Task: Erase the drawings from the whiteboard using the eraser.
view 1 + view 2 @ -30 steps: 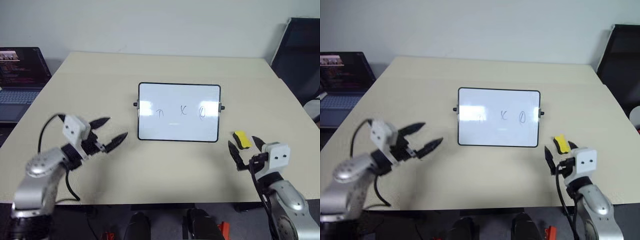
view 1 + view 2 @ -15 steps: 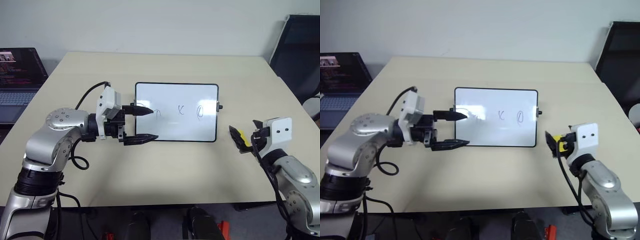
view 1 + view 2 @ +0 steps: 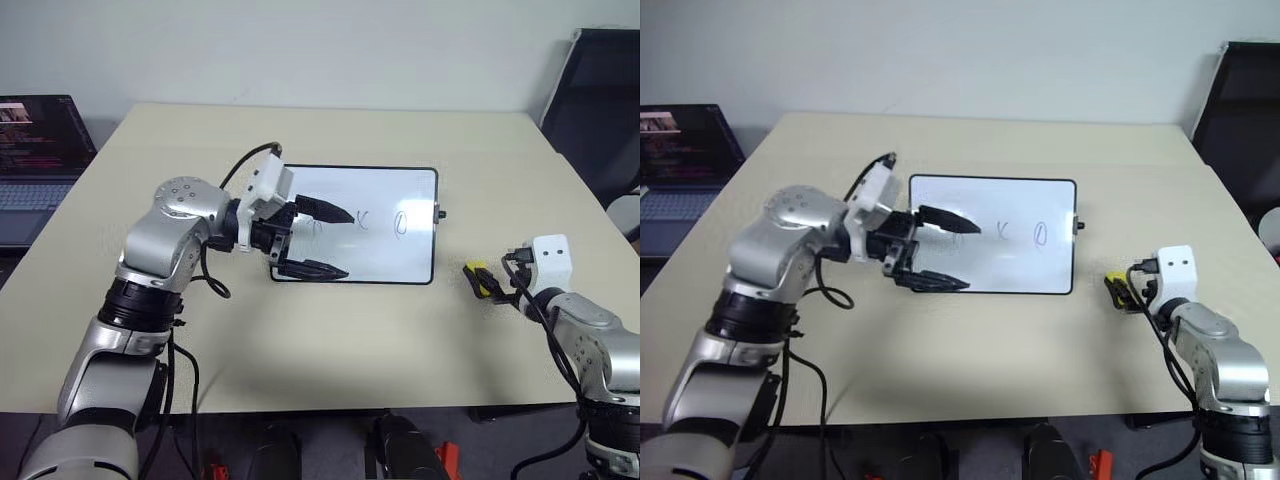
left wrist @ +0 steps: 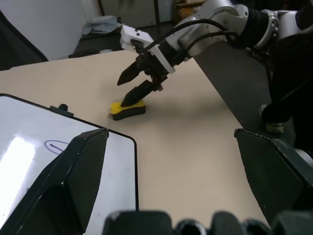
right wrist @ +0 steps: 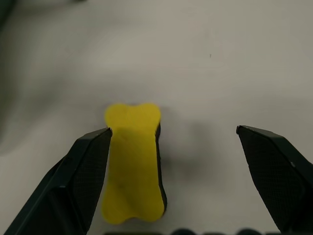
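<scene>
Next, I move closer to the whiteboard [image 3: 434,255] so that the eraser is in the middle of my right gripper before it closes. That gripper's finger nearest the whiteboard is still above the eraser [image 5: 111,159], not past it.
The whiteboard [image 3: 385,190] stands tilted up in the middle of the table. On it the drawings show as an X [image 3: 362,220] and an oval [image 3: 399,224]; the third mark is mostly covered by my left arm. My left gripper [image 3: 349,244] hovers open over the board's left half, pointing right, with nothing in it. The yellow eraser [image 3: 479,271] lies on the table right of the board. My right gripper [image 5: 172,131] is open and low over the eraser [image 5: 133,166], which sits partly under one finger. The left wrist view shows the eraser [image 4: 128,108] under those fingers.
A laptop [image 3: 38,150] stands open off the table's left side. A black chair [image 3: 598,105] stands at the right rear. A small black knob [image 3: 441,213] juts from the board's right side. The table's front edge runs just below my arms.
My left arm swung right and up, from the table's left side to above the board's left half. My right gripper moved forward and down onto the eraser, still open.
</scene>
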{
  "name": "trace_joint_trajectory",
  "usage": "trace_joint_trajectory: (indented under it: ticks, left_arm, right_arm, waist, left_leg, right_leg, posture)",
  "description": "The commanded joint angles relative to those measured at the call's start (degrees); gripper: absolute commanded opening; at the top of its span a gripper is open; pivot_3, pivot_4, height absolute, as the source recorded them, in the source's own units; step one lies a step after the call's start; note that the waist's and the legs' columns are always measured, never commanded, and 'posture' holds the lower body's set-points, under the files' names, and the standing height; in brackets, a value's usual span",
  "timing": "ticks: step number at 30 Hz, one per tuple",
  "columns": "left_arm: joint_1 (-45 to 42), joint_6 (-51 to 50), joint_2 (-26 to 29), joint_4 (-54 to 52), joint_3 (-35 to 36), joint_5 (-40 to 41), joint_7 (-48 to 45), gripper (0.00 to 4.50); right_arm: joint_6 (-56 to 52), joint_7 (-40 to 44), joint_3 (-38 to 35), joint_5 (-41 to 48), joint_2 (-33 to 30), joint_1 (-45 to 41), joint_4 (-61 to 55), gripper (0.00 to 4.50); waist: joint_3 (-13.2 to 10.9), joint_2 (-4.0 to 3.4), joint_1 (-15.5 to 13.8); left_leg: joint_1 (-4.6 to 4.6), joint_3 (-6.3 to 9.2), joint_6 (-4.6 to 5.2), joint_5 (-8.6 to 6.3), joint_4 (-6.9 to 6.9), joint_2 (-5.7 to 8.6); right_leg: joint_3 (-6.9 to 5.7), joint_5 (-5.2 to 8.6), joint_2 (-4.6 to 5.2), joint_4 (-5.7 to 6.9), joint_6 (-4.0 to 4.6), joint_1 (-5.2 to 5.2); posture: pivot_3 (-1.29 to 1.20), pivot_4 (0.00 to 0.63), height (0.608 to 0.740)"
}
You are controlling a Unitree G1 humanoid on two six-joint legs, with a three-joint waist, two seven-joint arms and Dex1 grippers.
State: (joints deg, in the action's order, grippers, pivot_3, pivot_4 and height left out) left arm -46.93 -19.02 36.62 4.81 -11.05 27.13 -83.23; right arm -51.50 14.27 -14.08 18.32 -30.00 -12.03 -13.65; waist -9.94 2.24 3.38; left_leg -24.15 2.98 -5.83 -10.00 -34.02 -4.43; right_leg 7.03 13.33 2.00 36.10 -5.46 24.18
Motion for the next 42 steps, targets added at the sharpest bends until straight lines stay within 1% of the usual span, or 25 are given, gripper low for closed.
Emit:
trace_joint_trajectory:
  ticks: [1, 9, 14, 18, 20, 23, 26, 31, 35, 42]
  left_arm:
    - [-0.9, 1.5, -0.2, -1.4, 0.7, -0.3, -1.4, 4.50]
    - [-0.2, 1.6, 0.6, -1.8, 1.5, -0.3, -1.5, 4.50]
    - [0.3, 2.1, 0.5, -1.7, 1.9, -0.6, -0.7, 4.50]
    - [0.7, 2.0, 0.4, -1.9, 2.0, -0.5, -0.2, 4.50]
    - [0.9, 1.8, 0.4, -2.1, 2.1, -0.4, -0.1, 4.50]
    - [1.0, 1.8, 0.4, -2.2, 2.1, -0.4, -0.1, 4.50]
    - [1.0, 1.7, 0.3, -2.2, 2.0, -0.4, 0.0, 4.50]
    - [1.1, 1.8, 0.3, -2.0, 2.0, -0.5, -0.1, 4.50]
    - [1.1, 1.5, 0.4, -2.5, 2.0, -0.4, 0.0, 4.50]
    - [1.7, 1.6, 0.7, -3.3, 2.0, -0.6, 0.3, 4.50]
  right_arm:
    - [2.0, 1.8, 0.9, -0.7, -1.0, -0.9, -0.1, 4.49]
    - [3.6, 1.3, 2.4, -2.1, 1.0, -1.5, 1.2, 4.49]
    - [4.9, -1.0, 2.8, -5.9, -0.8, -2.7, -0.1, 4.49]
    - [3.9, -0.9, 0.8, -6.2, -2.6, -2.2, -2.1, 4.49]
    - [2.6, -0.8, -1.2, -5.4, -3.0, -2.1, -3.2, 4.49]
    - [1.0, -0.1, -2.3, -4.6, -3.1, -1.9, -4.8, 4.49]
    - [-1.7, -0.1, -2.3, -2.9, -1.3, -2.4, -7.7, 4.49]
    - [-5.8, -2.7, -2.1, -0.5, 4.4, -4.2, -10.0, 4.49]
    - [-4.0, -4.5, 1.5, -3.7, 5.5, -2.8, -8.0, 4.49]
    - [1.6, -5.7, 2.9, -7.1, 6.0, -1.6, -3.0, 4.49]
  waist:
    - [0.0, 0.00, 0.0]
    - [0.0, 0.00, 0.0]
    - [0.0, -0.03, -0.1]
    - [0.0, -0.03, -0.1]
    - [0.0, -0.03, -0.1]
    - [0.0, -0.03, -0.1]
    - [0.0, -0.03, 0.0]
    - [0.0, -0.04, 0.0]
    - [0.0, -0.04, 0.1]
    - [0.0, -0.04, 0.0]
  left_leg:
    - [0.00, 0.01, 0.00, 0.00, 0.00, 0.00]
    - [0.02, 0.03, 0.02, 0.01, -0.18, 0.00]
    - [0.02, 0.03, 0.02, 0.01, -0.21, 0.00]
    - [0.02, 0.03, 0.02, 0.01, -0.21, 0.00]
    - [0.02, 0.04, 0.02, 0.01, -0.20, 0.00]
    - [0.02, 0.04, 0.02, 0.02, -0.21, 0.00]
    - [0.07, 0.04, 0.02, 0.02, -0.23, 0.00]
    - [0.19, 0.05, 0.03, 0.02, -0.29, -0.03]
    - [0.26, 0.09, 0.05, 0.03, -0.34, -0.06]
    - [0.24, 0.08, 0.05, 0.03, -0.38, -0.07]
  right_leg:
    - [0.00, 0.01, -0.01, 0.00, -0.01, 0.00]
    - [0.01, 0.01, -0.01, 0.10, -0.04, -0.05]
    - [0.02, 0.01, -0.02, 0.17, -0.04, -0.03]
    - [0.01, 0.02, -0.02, 0.18, -0.05, -0.03]
    - [0.01, 0.02, -0.03, 0.18, -0.05, -0.03]
    - [0.02, 0.02, -0.03, 0.21, -0.04, -0.03]
    - [0.03, 0.02, -0.04, 0.25, -0.04, -0.03]
    - [0.10, 0.09, -0.13, 0.63, 0.06, 0.01]
    - [0.09, 0.15, -0.19, 0.79, 0.14, 0.02]
    - [0.10, 0.15, -0.21, 0.79, 0.14, 0.02]
  posture:
    - [0.00, 0.150, 0.740]
    - [0.00, 0.150, 0.740]
    - [0.00, 0.150, 0.740]
    - [0.00, 0.150, 0.740]
    - [0.00, 0.150, 0.740]
    - [0.00, 0.150, 0.740]
    - [0.00, 0.150, 0.740]
    - [0.00, 0.150, 0.740]
    - [0.00, 0.150, 0.740]
    - [0.00, 0.150, 0.740]
